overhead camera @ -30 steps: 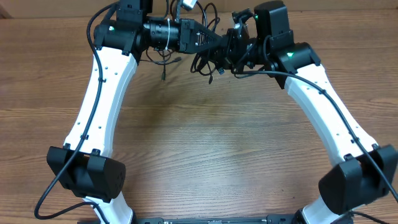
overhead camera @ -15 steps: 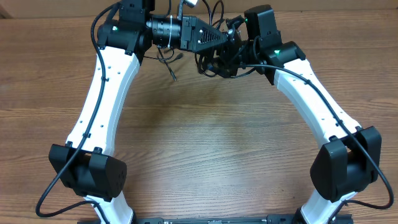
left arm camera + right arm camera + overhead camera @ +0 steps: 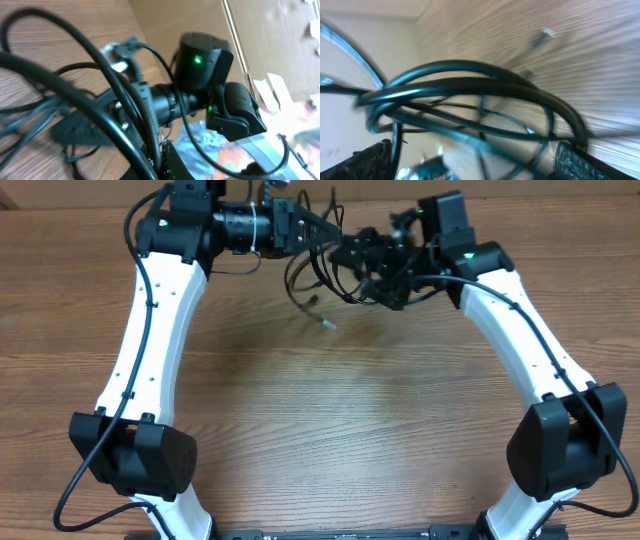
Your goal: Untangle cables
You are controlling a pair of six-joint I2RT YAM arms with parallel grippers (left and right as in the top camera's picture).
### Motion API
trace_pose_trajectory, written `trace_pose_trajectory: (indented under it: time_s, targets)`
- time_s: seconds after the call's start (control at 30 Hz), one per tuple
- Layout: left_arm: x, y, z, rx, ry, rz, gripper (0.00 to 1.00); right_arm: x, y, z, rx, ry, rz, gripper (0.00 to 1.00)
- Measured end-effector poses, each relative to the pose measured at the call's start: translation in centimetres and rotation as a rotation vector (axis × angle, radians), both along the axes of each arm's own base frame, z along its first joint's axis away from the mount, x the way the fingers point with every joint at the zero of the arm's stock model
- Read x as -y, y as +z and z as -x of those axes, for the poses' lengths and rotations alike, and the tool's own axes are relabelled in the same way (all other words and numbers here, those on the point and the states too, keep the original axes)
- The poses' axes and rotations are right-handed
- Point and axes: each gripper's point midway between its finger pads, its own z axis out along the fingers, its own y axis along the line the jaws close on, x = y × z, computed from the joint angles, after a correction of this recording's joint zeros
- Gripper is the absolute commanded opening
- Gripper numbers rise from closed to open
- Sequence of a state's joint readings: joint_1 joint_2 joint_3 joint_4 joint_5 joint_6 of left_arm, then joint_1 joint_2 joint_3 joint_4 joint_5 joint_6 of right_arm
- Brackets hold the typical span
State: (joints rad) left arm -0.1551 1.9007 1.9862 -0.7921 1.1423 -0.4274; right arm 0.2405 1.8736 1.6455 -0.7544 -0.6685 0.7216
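My right gripper is open, and the loops lie bunched (image 3: 326,277) across its fingers. I should hold the top of the bundle still, back my right gripper off and pull outer loops (image 3: 358,298) away.
The cables (image 3: 312,275) are a bundle of thin black loops hanging above the far middle of the wooden table (image 3: 330,420). One small plug (image 3: 326,323) dangles below them. My left gripper (image 3: 325,232) is shut on the top of the bundle. In the left wrist view the cords (image 3: 107,100) run down into the closed jaws of that gripper (image 3: 161,167). My right gripper (image 3: 356,256) is just right of the bundle. Its textured fingers (image 3: 575,162) stand wide apart, with the loops (image 3: 470,87) lying loosely across the gap of the gripper (image 3: 472,167).
Both white arms arch from their black bases (image 3: 135,465) (image 3: 565,450) at the near edge toward the far side. The right arm's wrist (image 3: 200,55), with a green light, fills the left wrist view. Cardboard and clutter (image 3: 280,95) lie beyond the table's far edge.
The right gripper has opened and let go of the bundle, then drawn back to the right. The left gripper moved left with the cables, which now hang lower with a plug swinging free.
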Motion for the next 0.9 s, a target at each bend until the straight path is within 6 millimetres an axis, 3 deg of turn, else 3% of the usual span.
trace_pose_trajectory:
  time_s: [0.27, 0.37, 0.47, 0.57, 0.73, 0.9]
  targets:
    - [-2.8, 0.0, -1.4, -0.043, 0.080, 0.008, 0.04, 7.3, -3.8, -0.6, -0.054, -0.170, 0.296, 1.00]
    - [-2.8, 0.0, -1.4, -0.044, 0.078, 0.008, 0.04, 8.6, -4.4, -0.6, -0.049, -0.183, 0.367, 1.00]
    - [-2.4, 0.1, -1.0, -0.017, 0.052, 0.011, 0.04, 8.8, -4.4, -0.8, 0.014, -0.125, 0.406, 1.00]
    - [-1.7, 0.6, -0.2, 0.025, -0.006, 0.033, 0.04, 7.9, -3.7, -0.9, 0.137, 0.032, 0.410, 0.94]
    - [-1.2, 1.5, 1.2, 0.071, -0.099, 0.085, 0.04, 5.3, -2.0, 0.7, 0.403, 0.408, 0.327, 0.97]
    - [-1.1, 1.3, 2.6, 0.046, -0.144, 0.107, 0.04, 4.7, 0.5, 1.2, 0.662, 0.595, 0.202, 1.00]
